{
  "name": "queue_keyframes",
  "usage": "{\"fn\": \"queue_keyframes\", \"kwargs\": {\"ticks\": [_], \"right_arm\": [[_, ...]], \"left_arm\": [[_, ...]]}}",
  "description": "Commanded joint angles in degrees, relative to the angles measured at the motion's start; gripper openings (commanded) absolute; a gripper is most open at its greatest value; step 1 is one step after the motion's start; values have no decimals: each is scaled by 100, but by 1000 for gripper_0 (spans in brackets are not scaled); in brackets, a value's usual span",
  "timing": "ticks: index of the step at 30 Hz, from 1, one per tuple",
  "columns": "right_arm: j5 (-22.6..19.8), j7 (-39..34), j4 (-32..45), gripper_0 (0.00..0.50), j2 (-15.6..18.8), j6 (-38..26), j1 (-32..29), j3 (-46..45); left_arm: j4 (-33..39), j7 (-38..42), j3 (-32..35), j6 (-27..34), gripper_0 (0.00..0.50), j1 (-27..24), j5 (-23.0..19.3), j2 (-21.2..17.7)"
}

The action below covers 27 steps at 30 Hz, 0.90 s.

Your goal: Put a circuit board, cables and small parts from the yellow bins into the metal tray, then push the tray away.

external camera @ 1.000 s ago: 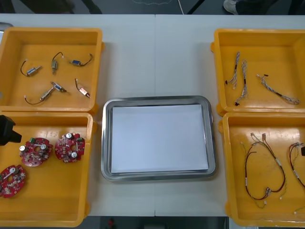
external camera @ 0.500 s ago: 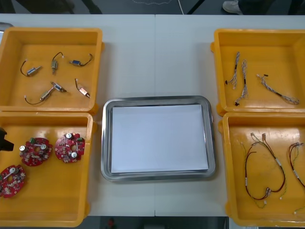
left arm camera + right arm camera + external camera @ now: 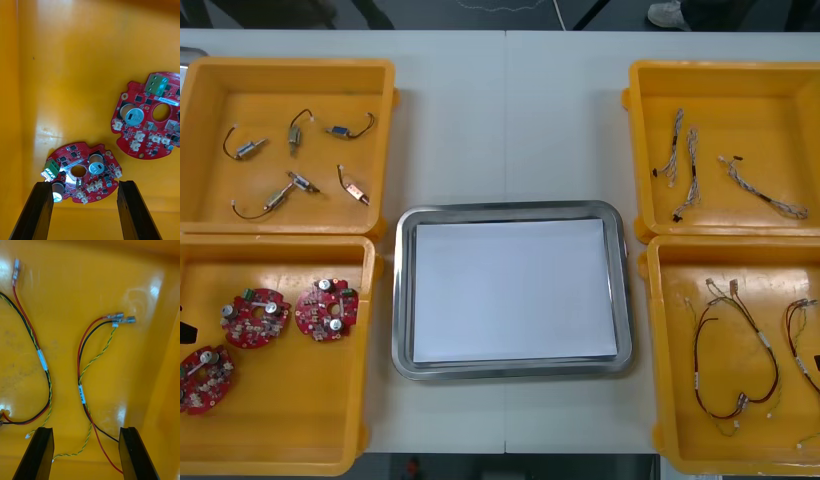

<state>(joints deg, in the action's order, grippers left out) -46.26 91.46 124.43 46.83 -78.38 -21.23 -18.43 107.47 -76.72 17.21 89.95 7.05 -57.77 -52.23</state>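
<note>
I expect the cable's connector end [image 3: 120, 318] to keep its curve when I lift it, because the red and black wires [image 3: 85, 338] bend smoothly out of the white label.
My left gripper [image 3: 84, 212] is open above the near left yellow bin [image 3: 280, 455], its black fingers on either side of one round red circuit board [image 3: 80, 172]. A second board [image 3: 148, 116] lies farther out from the fingers. In the front view, three boards [image 3: 326, 309] lie in that bin, and the left gripper [image 3: 184, 330] is a dark sliver at the edge. My right gripper [image 3: 86, 452] is open over the near right bin [image 3: 660, 350], and a red, black and yellow cable [image 3: 84, 390] runs between its fingers. The metal tray [image 3: 510, 372], white inside, sits in the middle.
The far left bin [image 3: 290, 68] holds several small metal parts [image 3: 290, 190] with wires. The far right bin [image 3: 725, 72] holds grey and white cables [image 3: 690, 165]. More red and yellow cables [image 3: 730, 360] lie in the near right bin. Bare table lies beyond the tray.
The left gripper has slid toward the table's near side along the view's left edge and shows less. The dark tip of the right gripper at the right edge has also moved nearer.
</note>
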Motion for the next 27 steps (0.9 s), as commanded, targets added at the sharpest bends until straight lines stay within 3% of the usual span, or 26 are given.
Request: {"fn": "queue_keyframes", "kwargs": {"ticks": [1,12,27], "right_arm": [[56,355,-340,500,291,314,-136,428],[64,531,-1017,500,344,1176,-127,815],[64,575,-1580,500,353,1589,207,1289]], "left_arm": [[-42,-291,-7,-267,500,314,-50,-262],[-359,-230,-535,-856,500,314,-94,-262],[-420,-133,-878,-1128,500,385,-94,-262]]}}
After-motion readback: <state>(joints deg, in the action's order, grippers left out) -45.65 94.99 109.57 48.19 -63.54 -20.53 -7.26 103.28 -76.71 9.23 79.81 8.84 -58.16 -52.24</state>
